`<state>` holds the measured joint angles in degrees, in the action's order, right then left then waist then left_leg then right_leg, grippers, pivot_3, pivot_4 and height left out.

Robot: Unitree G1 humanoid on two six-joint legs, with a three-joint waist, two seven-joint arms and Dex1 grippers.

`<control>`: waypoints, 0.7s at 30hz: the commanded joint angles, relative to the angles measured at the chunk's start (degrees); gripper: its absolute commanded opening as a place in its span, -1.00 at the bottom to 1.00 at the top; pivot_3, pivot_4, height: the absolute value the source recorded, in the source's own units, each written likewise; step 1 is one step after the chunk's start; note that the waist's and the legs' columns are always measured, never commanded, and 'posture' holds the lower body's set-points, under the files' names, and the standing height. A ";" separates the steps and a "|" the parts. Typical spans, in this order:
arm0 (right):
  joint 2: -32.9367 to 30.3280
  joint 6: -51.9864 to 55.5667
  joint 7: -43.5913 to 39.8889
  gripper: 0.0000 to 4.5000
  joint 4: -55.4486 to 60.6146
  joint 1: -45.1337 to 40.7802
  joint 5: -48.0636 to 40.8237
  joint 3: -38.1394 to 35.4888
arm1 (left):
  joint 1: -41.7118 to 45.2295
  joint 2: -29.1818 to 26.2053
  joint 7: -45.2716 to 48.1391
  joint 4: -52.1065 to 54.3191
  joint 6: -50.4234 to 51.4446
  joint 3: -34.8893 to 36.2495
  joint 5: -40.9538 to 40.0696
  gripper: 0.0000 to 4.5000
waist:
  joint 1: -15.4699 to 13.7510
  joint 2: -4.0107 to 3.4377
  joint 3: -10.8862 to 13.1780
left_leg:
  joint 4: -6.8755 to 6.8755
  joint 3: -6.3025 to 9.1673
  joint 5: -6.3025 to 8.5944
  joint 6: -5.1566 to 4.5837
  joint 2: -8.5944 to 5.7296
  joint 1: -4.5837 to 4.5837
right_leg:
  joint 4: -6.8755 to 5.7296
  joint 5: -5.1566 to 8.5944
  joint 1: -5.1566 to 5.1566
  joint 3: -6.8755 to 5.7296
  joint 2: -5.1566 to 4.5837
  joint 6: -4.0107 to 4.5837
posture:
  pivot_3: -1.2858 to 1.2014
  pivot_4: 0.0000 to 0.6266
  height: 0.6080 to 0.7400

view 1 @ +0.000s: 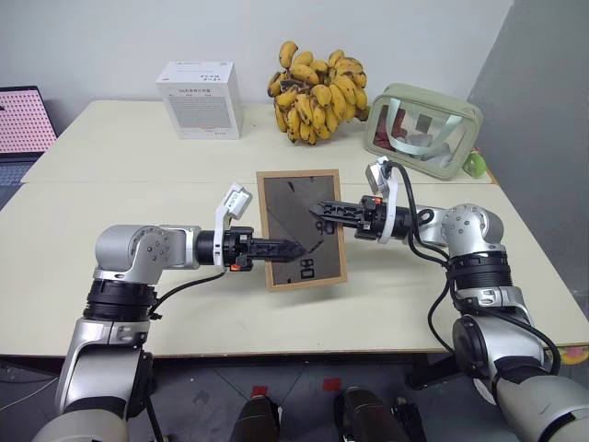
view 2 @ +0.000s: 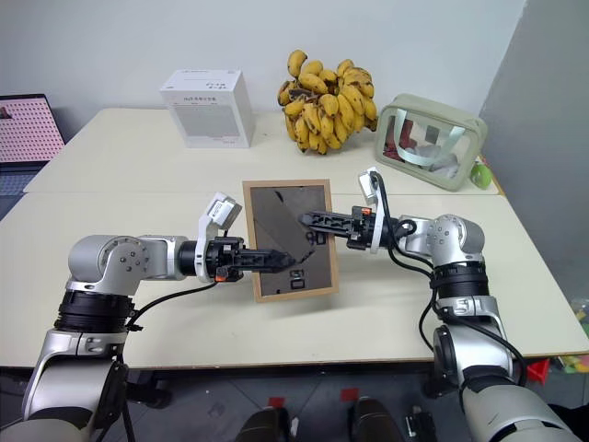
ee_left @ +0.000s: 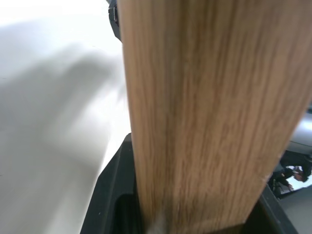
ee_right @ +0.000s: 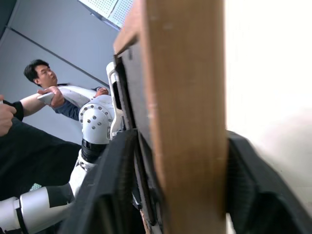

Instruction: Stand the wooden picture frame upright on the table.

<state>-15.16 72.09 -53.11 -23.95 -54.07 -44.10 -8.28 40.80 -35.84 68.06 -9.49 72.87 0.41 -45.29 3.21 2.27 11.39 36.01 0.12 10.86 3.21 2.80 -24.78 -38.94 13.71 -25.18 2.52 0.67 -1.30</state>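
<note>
My left gripper needs to hold the frame [view 1: 270, 274] while my right gripper swings the stand leg out, because the stand leg lies folded flat [view 2: 281, 224] against the dark back panel.
The wooden picture frame [view 1: 293, 195] is held over the middle of the table [view 1: 167, 309], its dark back panel with printed marks facing me and slightly tilted. My left gripper [view 1: 299, 249] reaches in from the left and is shut on the frame's lower left part; the light-wood edge [ee_left: 209, 112] sits between its fingers. My right gripper [view 1: 318, 210] comes in from the right and grips the upper right part, with the wood edge [ee_right: 187, 122] pressed between both fingers. Whether the frame's bottom edge touches the table I cannot tell.
At the back of the table stand a white box [view 1: 200, 99], a bunch of bananas [view 1: 317, 92] and a pale green clear pouch [view 1: 423, 129]. A laptop [view 1: 23, 124] sits at the far left. A person [ee_right: 41, 83] shows behind the robot.
</note>
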 commanded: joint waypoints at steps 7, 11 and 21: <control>-1.13 -0.50 -0.51 -0.43 2.43 -0.45 -2.47 -2.32 | -2.13 -2.93 -0.60 2.29 -1.12 -0.05 -0.07 0.17 | 0.02 0.00 0.00 | 0.00 0.00 0.00 0.00 0.00 0.00 | 0.00 0.00 -0.01 0.01 0.00 0.00 | 0.03 -0.52 1.00; -1.47 -1.79 0.10 -0.43 1.35 -1.13 -1.97 -2.74 | -2.88 -4.03 0.11 4.20 0.24 0.15 -1.51 0.51 | 0.01 0.00 0.00 | 0.00 0.00 0.00 0.00 0.00 0.00 | 0.00 0.00 0.00 0.00 0.00 0.00 | 0.03 -0.52 1.00; -0.81 -1.68 0.49 -0.43 1.89 -1.40 -2.73 -2.82 | -2.11 0.35 -4.06 1.11 -1.52 1.73 -0.59 0.80 | -0.03 0.00 0.00 | 0.01 0.00 0.00 0.00 0.00 0.00 | 0.00 0.00 0.00 0.01 0.00 0.00 | 0.03 -0.52 1.00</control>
<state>-15.96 70.64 -52.22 -23.96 -53.69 -44.58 -9.52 37.95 -35.73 64.30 -8.67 72.10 0.46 -45.06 3.18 2.27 11.39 36.02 0.11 10.86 3.21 2.80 -24.78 -38.94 13.70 -25.17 2.52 0.67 -1.30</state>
